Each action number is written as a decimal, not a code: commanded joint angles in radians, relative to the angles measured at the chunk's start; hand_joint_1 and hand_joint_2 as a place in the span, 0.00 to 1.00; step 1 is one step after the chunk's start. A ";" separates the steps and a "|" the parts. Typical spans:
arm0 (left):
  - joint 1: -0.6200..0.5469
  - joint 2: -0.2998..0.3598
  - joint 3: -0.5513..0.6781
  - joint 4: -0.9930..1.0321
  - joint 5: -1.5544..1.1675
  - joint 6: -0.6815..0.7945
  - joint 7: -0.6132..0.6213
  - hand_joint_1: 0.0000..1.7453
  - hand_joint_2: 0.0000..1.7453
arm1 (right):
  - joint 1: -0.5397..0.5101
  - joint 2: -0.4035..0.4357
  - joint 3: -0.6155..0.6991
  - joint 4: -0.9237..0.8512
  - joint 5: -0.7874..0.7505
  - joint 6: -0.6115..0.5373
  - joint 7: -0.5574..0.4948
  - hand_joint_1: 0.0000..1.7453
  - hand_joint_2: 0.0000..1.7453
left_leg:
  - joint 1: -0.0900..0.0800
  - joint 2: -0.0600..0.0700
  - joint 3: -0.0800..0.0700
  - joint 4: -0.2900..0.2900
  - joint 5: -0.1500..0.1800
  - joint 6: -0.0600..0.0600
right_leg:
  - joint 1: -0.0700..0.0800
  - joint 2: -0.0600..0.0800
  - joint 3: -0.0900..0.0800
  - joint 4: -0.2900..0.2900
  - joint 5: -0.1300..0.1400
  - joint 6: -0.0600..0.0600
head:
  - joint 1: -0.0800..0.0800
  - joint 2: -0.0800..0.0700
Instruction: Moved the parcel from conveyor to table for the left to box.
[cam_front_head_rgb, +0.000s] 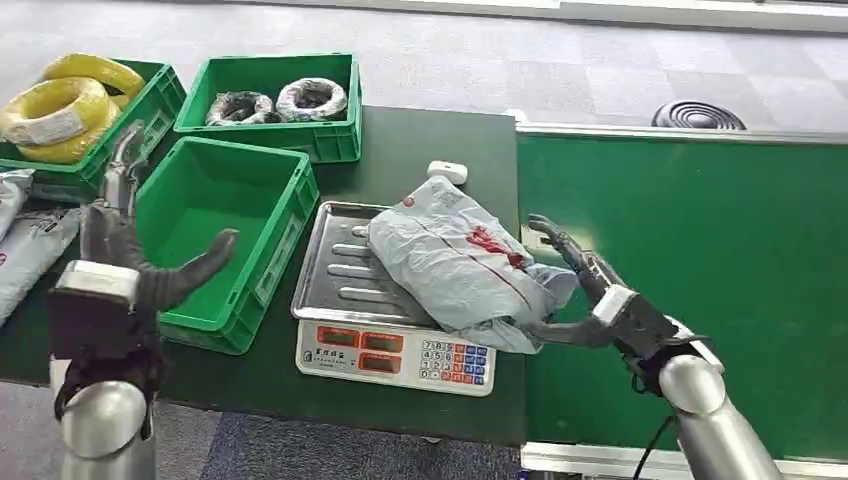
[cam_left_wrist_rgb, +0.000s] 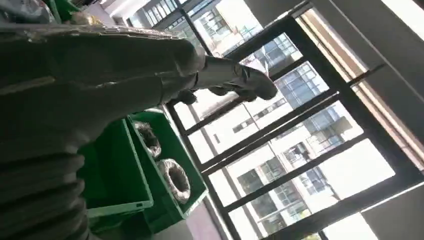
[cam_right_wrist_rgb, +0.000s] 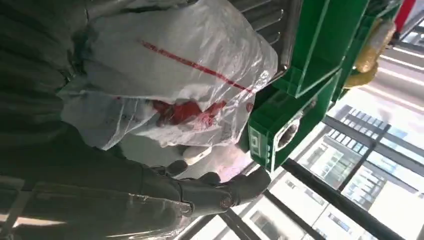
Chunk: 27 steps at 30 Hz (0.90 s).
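The grey plastic parcel (cam_front_head_rgb: 452, 262) will bend and bunch up around the robot's left gripper when the robot lifts it, because the parcel has a loose, crumpled end (cam_front_head_rgb: 548, 287).
A grey plastic parcel (cam_front_head_rgb: 460, 262) with red print lies on the steel tray of a weighing scale (cam_front_head_rgb: 345, 262), its right end hanging over the tray's edge. My right hand (cam_front_head_rgb: 590, 295) (cam_right_wrist_rgb: 200, 192) is open just right of the parcel, fingers spread, thumb near its lower corner; in the right wrist view the parcel (cam_right_wrist_rgb: 175, 80) reaches in between my right thumb and fingers, up against the palm. My left hand (cam_front_head_rgb: 135, 255) is raised and open beside the empty green box (cam_front_head_rgb: 215, 235); the left wrist view has the left hand (cam_left_wrist_rgb: 125, 75) holding nothing.
The green conveyor belt (cam_front_head_rgb: 690, 270) runs to the right of the dark table (cam_front_head_rgb: 430, 150). At the back stand a green crate with wrapped rolls (cam_front_head_rgb: 275, 100) and one with yellow coils (cam_front_head_rgb: 75, 110). Grey bags (cam_front_head_rgb: 25, 240) lie at the far left.
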 joint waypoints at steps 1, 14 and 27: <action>-0.126 0.072 -0.135 0.244 -0.134 -0.085 0.083 0.00 1.00 | 0.061 -0.002 -0.102 -0.088 -0.050 -0.002 -0.061 0.00 1.00 | -0.001 -0.001 0.000 -0.002 0.002 0.001 | 0.000 -0.003 0.000 -0.001 0.001 -0.003 | 0.000 0.000; -0.288 0.073 -0.400 0.659 -0.233 -0.201 0.159 0.00 1.00 | 0.239 0.239 -0.462 -0.537 -0.049 -0.388 -0.058 0.00 1.00 | -0.001 -0.008 -0.001 -0.002 0.003 0.001 | 0.000 -0.009 0.001 -0.001 -0.001 -0.003 | 0.000 0.000; -0.330 -0.017 -0.556 0.784 -0.160 -0.219 0.181 0.00 1.00 | 0.210 0.289 -0.395 -0.532 -0.037 -0.414 -0.068 0.00 1.00 | -0.001 -0.001 -0.001 -0.002 0.002 0.001 | 0.000 -0.002 -0.002 -0.001 0.001 -0.003 | 0.000 0.000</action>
